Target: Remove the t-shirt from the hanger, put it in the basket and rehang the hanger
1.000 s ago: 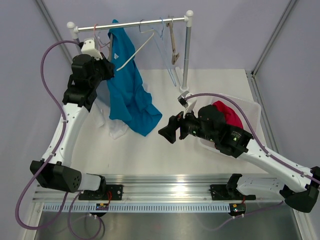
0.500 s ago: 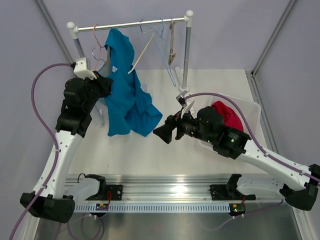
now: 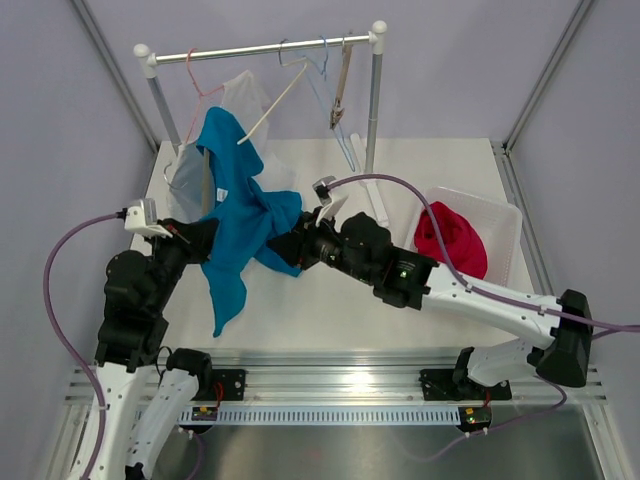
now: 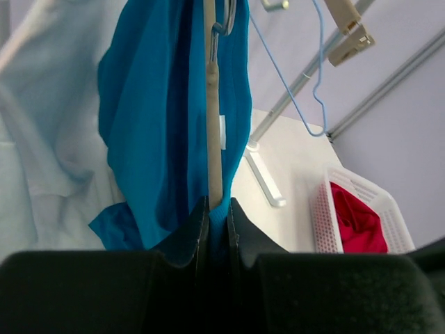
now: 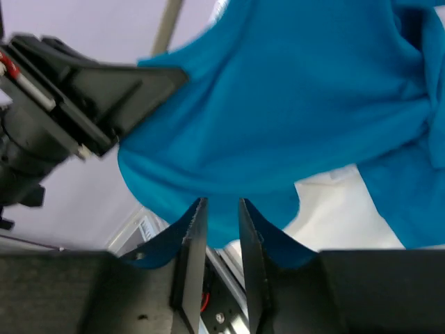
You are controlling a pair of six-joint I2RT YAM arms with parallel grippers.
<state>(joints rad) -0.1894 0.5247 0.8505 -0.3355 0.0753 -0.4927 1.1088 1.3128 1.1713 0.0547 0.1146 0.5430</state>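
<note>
The robot's left gripper is pinching blue t-shirt fabric against the bar of the hanger, so the right gripper should hold the hanger while the left gripper takes it by its hook.
The blue t-shirt hangs on a beige hanger, which is off the rail, held by my left gripper. My left gripper is high at the left. It is shut on the hanger's bar with blue t-shirt fabric pinched in, its jaws held slightly apart by them. My right gripper has reached the shirt's lower right fold. In the right wrist view its jaws stand narrow, with nothing between the tips and the t-shirt beyond them.
A pale garment hangs behind the blue one. More hangers dangle from the rail near its right post. A white basket holding a red cloth stands at the right. A white bar lies on the table.
The left arm has drawn the hanger end and t-shirt down toward the near edge. The right arm has swung left to the shirt, and its jaws have narrowed with nothing between them.
</note>
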